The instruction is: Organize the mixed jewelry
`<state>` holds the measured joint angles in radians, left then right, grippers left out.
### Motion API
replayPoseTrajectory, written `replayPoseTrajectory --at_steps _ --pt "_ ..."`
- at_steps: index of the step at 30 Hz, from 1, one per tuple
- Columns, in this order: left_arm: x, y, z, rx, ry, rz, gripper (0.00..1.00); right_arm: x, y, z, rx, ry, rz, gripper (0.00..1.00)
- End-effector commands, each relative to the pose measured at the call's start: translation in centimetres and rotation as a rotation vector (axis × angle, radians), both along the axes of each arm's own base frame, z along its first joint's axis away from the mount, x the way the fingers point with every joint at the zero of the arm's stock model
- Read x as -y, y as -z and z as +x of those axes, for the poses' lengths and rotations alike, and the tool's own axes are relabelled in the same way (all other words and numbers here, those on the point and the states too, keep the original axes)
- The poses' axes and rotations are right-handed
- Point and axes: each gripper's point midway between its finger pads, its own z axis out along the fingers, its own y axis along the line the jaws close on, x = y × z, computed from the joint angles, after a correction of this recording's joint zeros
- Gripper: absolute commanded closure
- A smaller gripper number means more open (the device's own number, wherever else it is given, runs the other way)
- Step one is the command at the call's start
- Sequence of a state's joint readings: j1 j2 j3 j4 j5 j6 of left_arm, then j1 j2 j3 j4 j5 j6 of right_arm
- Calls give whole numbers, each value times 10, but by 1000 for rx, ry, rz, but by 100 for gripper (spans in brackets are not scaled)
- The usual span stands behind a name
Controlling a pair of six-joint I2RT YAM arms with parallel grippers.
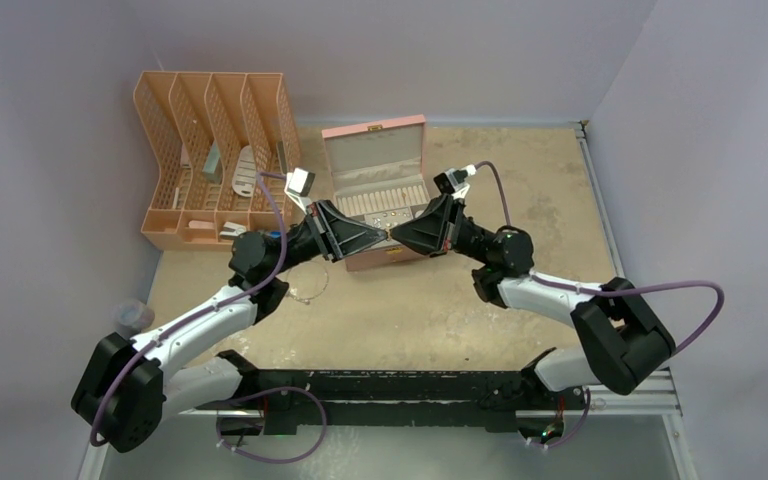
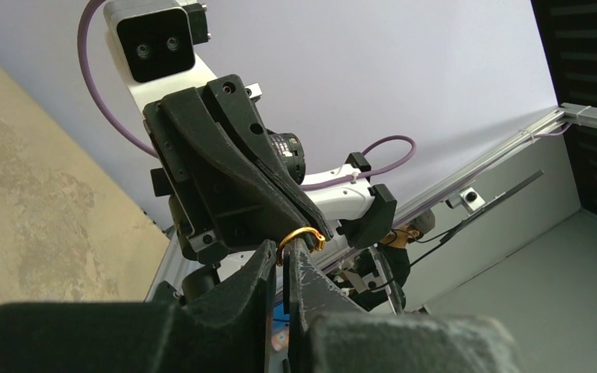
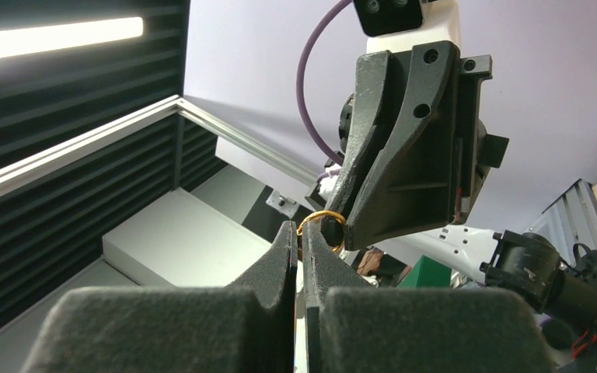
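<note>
I should open my right gripper, turn it and take the ring in line by its head, because the gold ring's band sits crosswise at my right gripper's fingers.
My two grippers meet tip to tip above the front of the open pink jewelry box. The left gripper and the right gripper both pinch one small gold ring. In the left wrist view my left gripper is shut on one end of the ring, and the right gripper grips its other end. In the right wrist view my right gripper is shut on the ring, beside the left gripper. A thin silver loop lies on the table left of the box.
An orange slotted file organizer stands at the back left and holds a few items. A small grey object sits at the table's left edge. The box's ring rolls lie just behind the grippers.
</note>
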<state>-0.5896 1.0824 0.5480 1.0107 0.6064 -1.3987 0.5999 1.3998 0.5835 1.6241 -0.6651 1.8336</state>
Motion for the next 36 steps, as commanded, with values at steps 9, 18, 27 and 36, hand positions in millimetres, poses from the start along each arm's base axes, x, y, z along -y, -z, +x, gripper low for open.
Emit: replayPoseTrajectory --at_steps 9,18,27,36 --pt "-13 -48 -19 171 -23 -108 100 4 1 -7 76 15 -2 91" --pt "-22 -19 10 44 -218 19 100 11 14 14 70 148 -88 50" --pt "-32 21 35 -129 -359 177 100 19 25 54 196 461 -328 34" --pt "-28 27 33 -172 -328 182 100 8 43 66 273 464 -462 33"
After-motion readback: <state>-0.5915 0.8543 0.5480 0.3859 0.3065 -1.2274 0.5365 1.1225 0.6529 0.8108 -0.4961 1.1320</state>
